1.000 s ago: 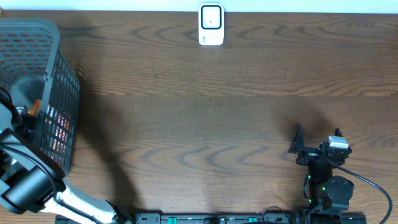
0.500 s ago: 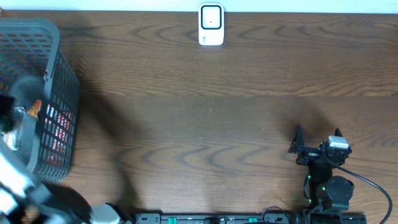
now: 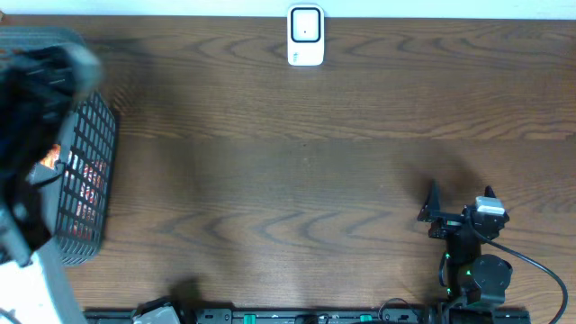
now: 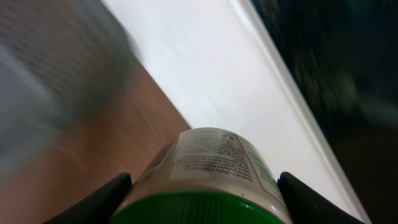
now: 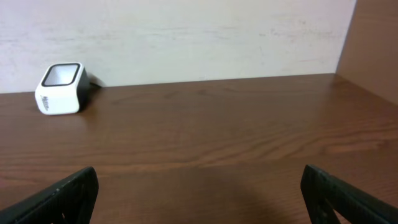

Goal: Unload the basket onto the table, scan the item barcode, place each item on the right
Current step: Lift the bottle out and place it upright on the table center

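Observation:
My left gripper holds the bottle by its green cap (image 4: 198, 209), and the table before the scanner (image 3: 297, 155) is free, so I keep carrying until the bottle stands there.
In the left wrist view a bottle (image 4: 211, 162) with a green cap and a white printed label fills the space between my left gripper's (image 4: 202, 202) black fingers, which are shut on it just above the cap. No barcode shows on the visible side of the label. From overhead the left arm (image 3: 36, 90) is a dark motion blur over the basket at the far left. The white scanner (image 3: 305, 36) stands at the table's far edge, also visible as a small white scanner (image 5: 61, 88) in the right wrist view. My right gripper (image 3: 432, 209) rests open and empty at the front right.
A dark mesh basket (image 3: 90, 171) with red-labelled items inside stands at the left edge. A white wall (image 5: 186, 37) runs behind the table. A black cable trails from the right arm's base (image 3: 477, 279) at the front.
The left arm has risen out of the basket and swung toward the table's far side, blurred by motion. The right arm has not moved.

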You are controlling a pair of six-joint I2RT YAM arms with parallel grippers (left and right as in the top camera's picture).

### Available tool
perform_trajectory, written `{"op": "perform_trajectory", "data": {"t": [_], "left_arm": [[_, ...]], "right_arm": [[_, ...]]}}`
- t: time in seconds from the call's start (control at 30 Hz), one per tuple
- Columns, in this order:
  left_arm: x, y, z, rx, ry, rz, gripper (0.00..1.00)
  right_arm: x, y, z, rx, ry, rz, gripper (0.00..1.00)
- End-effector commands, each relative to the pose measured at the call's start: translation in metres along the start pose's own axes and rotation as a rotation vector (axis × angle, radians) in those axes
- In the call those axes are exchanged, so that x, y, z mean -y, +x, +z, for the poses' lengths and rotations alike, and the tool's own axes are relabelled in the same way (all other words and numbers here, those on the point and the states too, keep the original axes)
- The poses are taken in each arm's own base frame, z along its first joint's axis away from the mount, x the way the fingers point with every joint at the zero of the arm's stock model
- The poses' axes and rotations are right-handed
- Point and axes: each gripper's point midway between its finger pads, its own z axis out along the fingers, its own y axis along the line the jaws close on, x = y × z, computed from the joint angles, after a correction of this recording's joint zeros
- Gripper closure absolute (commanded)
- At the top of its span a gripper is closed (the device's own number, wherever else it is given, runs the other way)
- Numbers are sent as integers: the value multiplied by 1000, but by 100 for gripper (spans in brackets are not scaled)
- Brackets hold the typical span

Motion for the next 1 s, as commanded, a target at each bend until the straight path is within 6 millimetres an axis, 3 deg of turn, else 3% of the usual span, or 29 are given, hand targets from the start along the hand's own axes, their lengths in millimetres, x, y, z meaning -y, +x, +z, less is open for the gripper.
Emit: {"op": "perform_trajectory", "data": {"t": [0.0,0.1,0.2,0.23,0.4,0.53,0.73,0.93,0.97], "left_arm": [[24,64,40,-215,33,65,34],[25,118,76,-342,-32,143,33],[19,190,120,-485,-133,254,34],[17,204,127,-512,-151,274,34],[-20,288,170,-657,-350,342,34],[-58,333,197,-660,-549,261,33],[-102,380,216,-542,-813,-24,34],[-120,410,217,-417,-944,-234,33],[-120,413,216,-404,-951,-258,25]], "right_arm": [[1,0,0,2,2,11,1],[1,0,0,2,2,10,1],[1,0,0,2,2,10,1],[1,0,0,2,2,11,1],[1,0,0,2,2,11,1],[1,0,0,3,2,11,1],[1,0,0,2,2,11,1],[1,0,0,2,2,10,1],[1,0,0,2,2,11,1]]}}
